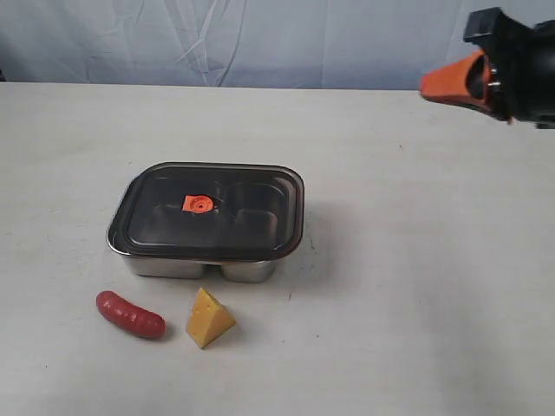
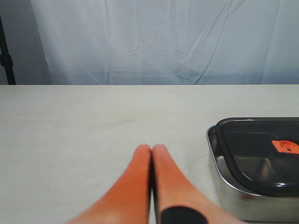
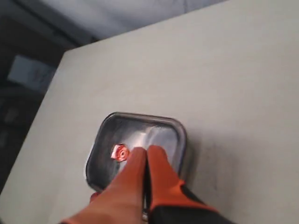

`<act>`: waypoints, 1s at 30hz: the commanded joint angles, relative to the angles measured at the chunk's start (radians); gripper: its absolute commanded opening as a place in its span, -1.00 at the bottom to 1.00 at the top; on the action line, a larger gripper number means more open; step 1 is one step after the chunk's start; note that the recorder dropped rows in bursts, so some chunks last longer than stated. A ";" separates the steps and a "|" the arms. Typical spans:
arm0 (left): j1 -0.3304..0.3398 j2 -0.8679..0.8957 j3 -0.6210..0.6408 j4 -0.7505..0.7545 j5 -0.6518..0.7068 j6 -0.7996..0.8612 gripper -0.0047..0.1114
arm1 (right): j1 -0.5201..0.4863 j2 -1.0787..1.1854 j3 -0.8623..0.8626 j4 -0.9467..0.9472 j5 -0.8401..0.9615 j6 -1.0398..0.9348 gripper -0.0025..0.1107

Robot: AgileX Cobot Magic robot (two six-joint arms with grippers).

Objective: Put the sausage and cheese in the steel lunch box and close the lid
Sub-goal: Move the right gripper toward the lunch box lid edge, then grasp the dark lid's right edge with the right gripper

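I see open tabletop [image 1: 351, 204] beside the lid's short edge [image 1: 297, 211], so I keep moving my right gripper down toward that edge and close it once its fingers reach above and below it.
The steel lunch box [image 1: 201, 265] stands mid-table with the dark tinted lid [image 1: 217, 212] resting on it, slightly askew, orange valve tab [image 1: 197, 204] in its centre. In front of the box lie the red sausage [image 1: 130, 314] and the yellow cheese wedge [image 1: 209, 317]. My right gripper [image 1: 425, 85] is high at the far right, well away from the box, shut and empty; its wrist view looks down on the box [image 3: 180, 135] and lid [image 3: 126, 140]. My left gripper [image 2: 152, 149] is shut and empty, raised above the table beside the box [image 2: 233, 196]; the exterior view does not show it.
A pale cloth backdrop [image 1: 260, 39] hangs behind the table's far edge. Bare tabletop [image 1: 416, 260] stretches to the right of the box and behind it.
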 commanded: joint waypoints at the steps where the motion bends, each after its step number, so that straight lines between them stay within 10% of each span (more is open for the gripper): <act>1: 0.005 -0.006 0.005 0.000 -0.008 -0.002 -0.92 | -0.006 0.346 -0.145 0.228 0.332 -0.262 -0.72; 7: 0.005 -0.006 0.005 0.000 -0.008 -0.002 -0.92 | -0.006 0.608 -0.168 0.358 0.379 -0.354 0.04; 30: 0.005 -0.006 0.005 0.000 -0.008 -0.002 -0.92 | 0.216 0.832 -0.168 0.374 0.294 -0.425 0.05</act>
